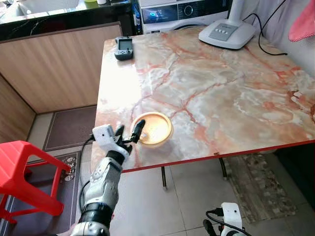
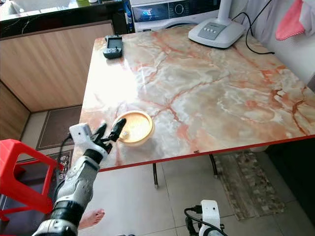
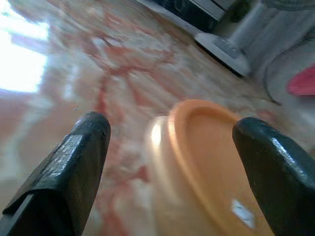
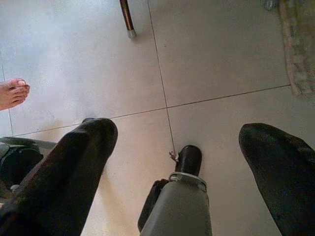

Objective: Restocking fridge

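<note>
The orange lid [image 1: 156,126] sits evenly all around the container's rim. The round container [image 1: 157,144] should stay shut when I carry it to the fridge.
A round container with an orange lid [image 1: 153,128] sits near the front left corner of the marble table [image 1: 221,83]. My left gripper [image 1: 129,133] is raised at the table's edge, open, its fingers [image 3: 74,162] either side of the container's near rim [image 3: 206,162] without closing on it. One finger rests against the lid's left edge. My right gripper [image 4: 177,162] hangs low beside my leg, open, pointing at the tiled floor [image 4: 206,59].
A dark handheld device [image 1: 124,47] lies at the table's far left. A white appliance base [image 1: 227,32] with a black cable stands at the back. A red stool [image 1: 22,169] stands on my left. A person's bare foot [image 4: 12,92] is on the floor. A washing machine [image 1: 184,12] is behind.
</note>
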You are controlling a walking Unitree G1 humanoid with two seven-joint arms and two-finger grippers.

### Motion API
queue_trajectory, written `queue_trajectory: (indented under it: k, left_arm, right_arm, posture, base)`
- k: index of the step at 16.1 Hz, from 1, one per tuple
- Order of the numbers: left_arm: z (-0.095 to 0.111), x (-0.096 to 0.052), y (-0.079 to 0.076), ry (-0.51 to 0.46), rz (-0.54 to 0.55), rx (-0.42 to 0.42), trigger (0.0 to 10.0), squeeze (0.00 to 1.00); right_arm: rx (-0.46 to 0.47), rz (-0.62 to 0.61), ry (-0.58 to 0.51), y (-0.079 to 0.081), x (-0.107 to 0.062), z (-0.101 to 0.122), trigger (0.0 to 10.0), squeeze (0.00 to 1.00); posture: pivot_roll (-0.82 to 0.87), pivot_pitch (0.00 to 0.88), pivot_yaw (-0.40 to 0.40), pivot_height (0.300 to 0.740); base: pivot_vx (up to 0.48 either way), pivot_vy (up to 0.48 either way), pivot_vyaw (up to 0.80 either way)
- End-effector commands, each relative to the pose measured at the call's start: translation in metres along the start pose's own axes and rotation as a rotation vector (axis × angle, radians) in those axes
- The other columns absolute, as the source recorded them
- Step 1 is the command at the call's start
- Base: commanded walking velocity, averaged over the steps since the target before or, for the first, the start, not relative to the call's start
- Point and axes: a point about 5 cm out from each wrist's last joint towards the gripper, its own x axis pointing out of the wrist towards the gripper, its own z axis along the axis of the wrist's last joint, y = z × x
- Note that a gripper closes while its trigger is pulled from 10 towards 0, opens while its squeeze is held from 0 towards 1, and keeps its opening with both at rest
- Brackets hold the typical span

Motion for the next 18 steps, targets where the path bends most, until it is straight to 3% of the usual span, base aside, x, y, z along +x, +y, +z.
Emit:
queue_trajectory:
  k: [1,2,4,7,8,9,18]
  left_arm:
    - [-0.0051,-0.0003,0.0011,0.028,-0.008,-0.041,10.0,0.0]
    - [-0.0055,-0.0001,0.001,0.032,-0.01,-0.046,10.0,0.0]
    - [-0.0123,0.0015,-0.0013,0.084,-0.061,-0.137,10.0,0.0]
    - [-0.0146,0.0021,0.0022,0.099,-0.058,-0.148,10.0,0.0]
    - [-0.0138,0.003,0.0029,0.095,-0.053,-0.157,0.6,0.0]
    - [-0.0135,0.0034,0.0029,0.095,-0.056,-0.159,0.0,0.0]
    - [-0.01,0.0056,0.0026,0.067,-0.058,-0.171,0.0,0.0]
  right_arm:
    - [-0.004,-0.003,0.015,-0.0003,-0.0011,-0.0063,10.0,0.0]
    - [-0.004,-0.003,0.015,-0.0004,-0.0011,-0.0064,10.0,0.0]
    - [-0.017,-0.002,0.016,-0.001,-0.0012,-0.0062,10.0,0.0]
    - [-0.023,-0.002,0.019,-0.0017,-0.0013,-0.0058,10.0,0.0]
    - [-0.024,-0.002,0.019,-0.002,-0.0012,-0.0053,10.0,0.0]
    - [-0.025,-0.002,0.02,-0.0022,-0.0012,-0.0052,10.0,0.0]
    - [-0.037,0.0,0.023,-0.0029,-0.0013,-0.005,10.0,0.0]
  posture:
    - [0.09,0.111,0.054,0.729]
    - [0.09,0.111,0.054,0.729]
    - [0.08,0.113,0.05,0.729]
    - [0.08,0.122,0.046,0.729]
    - [0.08,0.124,0.044,0.729]
    - [0.08,0.125,0.043,0.729]
    - [0.08,0.127,0.038,0.729]
  base:
    - [0.0,0.0,0.0]
    - [0.0,0.0,0.0]
    - [0.0,0.0,0.0]
    - [0.0,0.0,0.0]
    - [0.0,0.0,0.0]
    - [0.0,0.0,0.0]
    - [0.0,0.0,0.0]
